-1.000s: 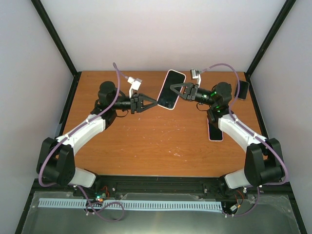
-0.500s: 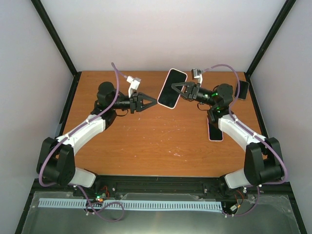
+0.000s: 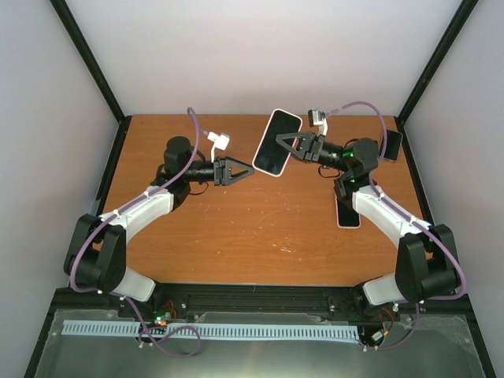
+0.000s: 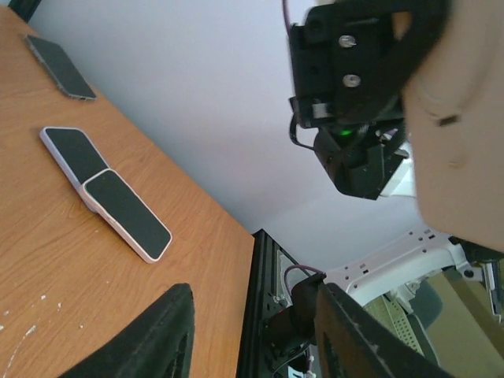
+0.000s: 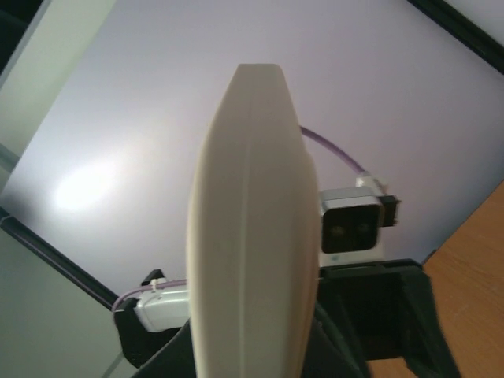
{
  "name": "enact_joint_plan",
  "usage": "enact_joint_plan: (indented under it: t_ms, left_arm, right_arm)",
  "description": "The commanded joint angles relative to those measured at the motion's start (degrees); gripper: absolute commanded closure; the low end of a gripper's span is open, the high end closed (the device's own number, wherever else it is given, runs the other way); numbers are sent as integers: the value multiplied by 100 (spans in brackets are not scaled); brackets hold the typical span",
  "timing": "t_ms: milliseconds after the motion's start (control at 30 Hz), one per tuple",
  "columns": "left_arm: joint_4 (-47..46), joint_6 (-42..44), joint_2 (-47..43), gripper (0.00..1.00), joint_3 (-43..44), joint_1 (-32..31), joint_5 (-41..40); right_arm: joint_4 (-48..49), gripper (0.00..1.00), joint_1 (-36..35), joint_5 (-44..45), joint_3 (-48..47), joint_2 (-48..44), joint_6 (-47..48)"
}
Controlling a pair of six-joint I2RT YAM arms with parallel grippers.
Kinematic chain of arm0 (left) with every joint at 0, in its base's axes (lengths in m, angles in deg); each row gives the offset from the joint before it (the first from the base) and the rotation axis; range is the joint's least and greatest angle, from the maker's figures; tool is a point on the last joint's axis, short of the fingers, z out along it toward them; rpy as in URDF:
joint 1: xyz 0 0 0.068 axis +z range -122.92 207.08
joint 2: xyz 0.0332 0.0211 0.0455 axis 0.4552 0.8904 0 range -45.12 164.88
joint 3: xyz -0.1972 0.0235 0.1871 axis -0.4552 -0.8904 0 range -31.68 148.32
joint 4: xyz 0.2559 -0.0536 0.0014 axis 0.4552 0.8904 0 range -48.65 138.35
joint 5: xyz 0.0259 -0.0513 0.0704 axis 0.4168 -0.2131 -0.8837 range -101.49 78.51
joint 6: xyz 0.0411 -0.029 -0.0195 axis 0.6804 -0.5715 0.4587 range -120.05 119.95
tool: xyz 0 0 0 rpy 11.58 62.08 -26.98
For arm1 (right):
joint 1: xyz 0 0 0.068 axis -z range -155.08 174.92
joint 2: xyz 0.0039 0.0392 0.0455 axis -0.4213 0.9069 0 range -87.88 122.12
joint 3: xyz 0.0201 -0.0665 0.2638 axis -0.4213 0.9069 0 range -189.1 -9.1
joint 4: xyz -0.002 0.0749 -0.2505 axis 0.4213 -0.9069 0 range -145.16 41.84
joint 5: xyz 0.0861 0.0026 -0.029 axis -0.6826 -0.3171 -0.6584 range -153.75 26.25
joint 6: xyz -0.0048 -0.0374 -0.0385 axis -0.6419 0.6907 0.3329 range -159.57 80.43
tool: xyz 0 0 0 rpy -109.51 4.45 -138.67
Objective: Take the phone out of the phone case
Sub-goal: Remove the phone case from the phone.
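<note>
I can see the phone case's lower end [image 4: 463, 224] outside the gap between my left gripper's open fingers, so next I line them up with its near corner [image 3: 256, 164] before closing.
My right gripper [image 3: 279, 140] is shut on the phone [image 3: 268, 161], which has a dark screen and sits in a cream phone case [image 5: 250, 197]. It holds the phone tilted in the air over the back middle of the table. In the right wrist view the case's edge fills the space between the fingers. My left gripper [image 3: 249, 169] hangs just left of the phone's lower end and does not touch it. Its fingers [image 4: 150, 339] stand apart in the left wrist view with nothing between them, and the case [image 4: 461, 126] looms blurred at the right.
Two overlapping white-rimmed phones [image 4: 126, 214] lie on the wooden table [image 3: 236, 228] under my right forearm; one phone [image 3: 347, 211] shows from above. A dark phone [image 3: 391, 145] lies at the back right corner. Black frame posts stand at the table's edges.
The left gripper was shut at the phone's lower edge; it has drawn back a little and its jaws have opened. The right gripper has raised the phone slightly.
</note>
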Motion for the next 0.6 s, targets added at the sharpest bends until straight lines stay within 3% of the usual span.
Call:
enact_joint_plan:
  t_ms: [0, 233, 567]
  left_arm:
    - [-285, -94, -231, 53, 335, 33, 361]
    - [-571, -416, -260, 47, 324, 17, 449]
    - [-416, -374, -147, 51, 338, -72, 259]
  right_arm:
    - [-506, 97, 102, 229, -214, -195, 842]
    - [-1333, 97, 106, 321, -281, -126, 1529]
    - [-1540, 97, 101, 284, -302, -136, 1731]
